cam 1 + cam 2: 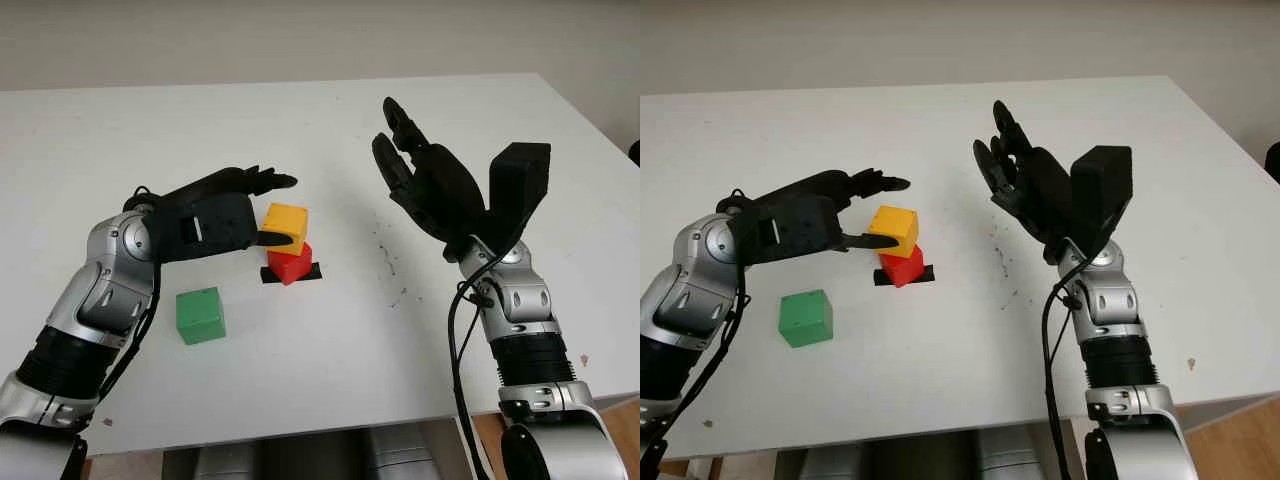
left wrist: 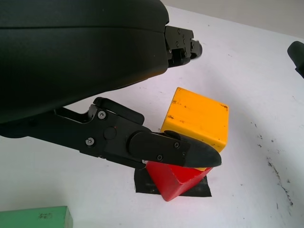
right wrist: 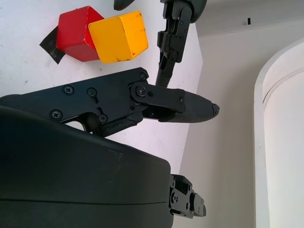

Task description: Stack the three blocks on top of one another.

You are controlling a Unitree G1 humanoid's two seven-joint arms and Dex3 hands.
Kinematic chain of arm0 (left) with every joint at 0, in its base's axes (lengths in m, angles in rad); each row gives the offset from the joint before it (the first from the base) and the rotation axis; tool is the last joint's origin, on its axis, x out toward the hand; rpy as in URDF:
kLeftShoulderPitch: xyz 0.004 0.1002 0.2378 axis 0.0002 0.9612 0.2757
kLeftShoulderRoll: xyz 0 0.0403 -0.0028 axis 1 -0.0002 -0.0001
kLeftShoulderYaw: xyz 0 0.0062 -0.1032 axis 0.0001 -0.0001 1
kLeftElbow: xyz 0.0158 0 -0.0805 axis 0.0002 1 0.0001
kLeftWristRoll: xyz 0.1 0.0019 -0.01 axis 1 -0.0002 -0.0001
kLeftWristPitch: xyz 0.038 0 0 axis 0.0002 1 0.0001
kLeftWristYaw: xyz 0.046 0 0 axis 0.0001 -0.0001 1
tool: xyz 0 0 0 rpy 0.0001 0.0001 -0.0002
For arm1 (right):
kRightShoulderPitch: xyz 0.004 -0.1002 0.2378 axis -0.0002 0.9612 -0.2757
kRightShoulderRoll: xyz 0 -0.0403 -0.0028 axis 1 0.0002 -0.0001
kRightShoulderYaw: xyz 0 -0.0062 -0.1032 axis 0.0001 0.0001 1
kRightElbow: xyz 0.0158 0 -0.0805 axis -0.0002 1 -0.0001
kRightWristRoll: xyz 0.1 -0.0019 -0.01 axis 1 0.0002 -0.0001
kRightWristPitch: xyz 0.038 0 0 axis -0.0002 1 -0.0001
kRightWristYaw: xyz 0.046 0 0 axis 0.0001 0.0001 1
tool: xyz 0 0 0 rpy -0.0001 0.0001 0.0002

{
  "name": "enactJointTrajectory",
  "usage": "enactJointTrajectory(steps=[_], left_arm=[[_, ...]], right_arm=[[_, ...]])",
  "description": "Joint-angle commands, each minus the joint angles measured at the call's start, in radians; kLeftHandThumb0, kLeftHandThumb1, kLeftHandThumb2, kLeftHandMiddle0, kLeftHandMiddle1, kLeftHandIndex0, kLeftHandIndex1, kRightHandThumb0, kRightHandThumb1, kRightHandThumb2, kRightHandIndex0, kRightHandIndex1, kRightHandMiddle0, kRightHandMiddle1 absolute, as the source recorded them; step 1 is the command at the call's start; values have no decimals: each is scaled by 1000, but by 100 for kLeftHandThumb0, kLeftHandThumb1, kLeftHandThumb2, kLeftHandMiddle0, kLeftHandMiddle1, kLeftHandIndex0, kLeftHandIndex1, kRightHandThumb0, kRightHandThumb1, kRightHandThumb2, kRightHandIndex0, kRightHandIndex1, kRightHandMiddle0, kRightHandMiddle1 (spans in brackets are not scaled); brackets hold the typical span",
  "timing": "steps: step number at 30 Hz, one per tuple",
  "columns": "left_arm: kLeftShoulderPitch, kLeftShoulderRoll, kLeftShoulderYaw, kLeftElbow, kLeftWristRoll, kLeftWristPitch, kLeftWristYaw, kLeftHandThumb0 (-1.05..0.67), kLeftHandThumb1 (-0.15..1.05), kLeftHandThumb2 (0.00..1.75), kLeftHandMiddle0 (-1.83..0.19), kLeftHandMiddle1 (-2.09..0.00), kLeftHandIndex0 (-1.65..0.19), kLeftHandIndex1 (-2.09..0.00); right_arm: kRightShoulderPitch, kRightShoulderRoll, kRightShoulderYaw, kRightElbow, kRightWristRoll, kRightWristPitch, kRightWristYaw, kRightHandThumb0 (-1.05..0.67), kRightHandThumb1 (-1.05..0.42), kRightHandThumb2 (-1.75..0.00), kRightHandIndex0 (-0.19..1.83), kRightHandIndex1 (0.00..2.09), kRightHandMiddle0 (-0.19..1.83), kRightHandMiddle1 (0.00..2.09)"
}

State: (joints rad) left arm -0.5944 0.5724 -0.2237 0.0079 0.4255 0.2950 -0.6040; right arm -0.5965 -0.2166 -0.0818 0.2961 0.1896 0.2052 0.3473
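Observation:
I expect the stack (image 1: 294, 249) to stay upright when I place the green block on it, because the yellow block's flat top (image 1: 288, 216) is mostly over the red block.
A yellow block (image 1: 287, 222) sits on a red block (image 1: 290, 265), which stands on a black tape mark (image 1: 315, 270) near the table's middle. The yellow one is shifted a little off the red one's centre. My left hand (image 1: 288, 210) is open around the yellow block: its thumb (image 2: 190, 154) lies along the near side and its fingers (image 1: 270, 181) reach past the far side with a gap. A green block (image 1: 200, 315) lies alone on the table, nearer to me and left of the stack. My right hand (image 1: 420, 170) is open and raised above the table right of the stack.
The white table (image 1: 330, 340) has a few dark specks (image 1: 385, 255) right of the stack. Its front edge runs close to both forearms, and its right edge lies beyond the right arm.

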Motion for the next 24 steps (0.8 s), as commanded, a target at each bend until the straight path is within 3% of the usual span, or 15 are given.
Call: enactJointTrajectory(steps=[1, 7, 12, 15, 17, 23, 24], left_arm=[[-31, 5, 1, 3, -2, -3, -4, -76, 105, 12, 19, 0, 19, 0], [-25, 11, 25, -10, -47, -3, -24, -82, 102, 6, 19, 0, 19, 0], [15, 15, 120, -88, -171, 2, -41, -92, 103, 12, 19, 0, 19, 0], [62, -31, 217, -161, -246, 15, 40, -91, 105, 37, 19, 0, 19, 0], [92, -68, 273, -208, -275, 17, 121, -90, 105, 45, 19, 0, 19, 0], [169, -90, 372, -311, -303, -23, 260, -77, 105, 34, 14, -5, 14, -6], [192, -83, 388, -328, -294, -36, 277, -75, 105, 30, 8, -8, 5, -10]], right_arm=[[-9, -2, -2, -10, 1, -12, 2, -59, -105, -53, -19, 0, -19, 0], [-8, 1, -1, -13, 0, -4, -6, -59, -105, -52, -19, 0, -19, 0], [-4, -1, -1, -14, 1, -8, -1, -59, -105, -53, -19, 0, -19, 0], [-4, 3, -8, -13, 9, 1, -7, -59, -105, -52, -19, 0, -19, 0], [-7, 5, -11, 0, 11, -10, -7, -59, -105, -52, -19, 0, -19, 0], [-8, 7, -27, 11, 31, -45, 8, -60, -105, -59, -19, 0, -19, 0], [-3, 3, -29, 9, 29, -56, 9, -60, -105, -65, -19, 0, -19, 0]])
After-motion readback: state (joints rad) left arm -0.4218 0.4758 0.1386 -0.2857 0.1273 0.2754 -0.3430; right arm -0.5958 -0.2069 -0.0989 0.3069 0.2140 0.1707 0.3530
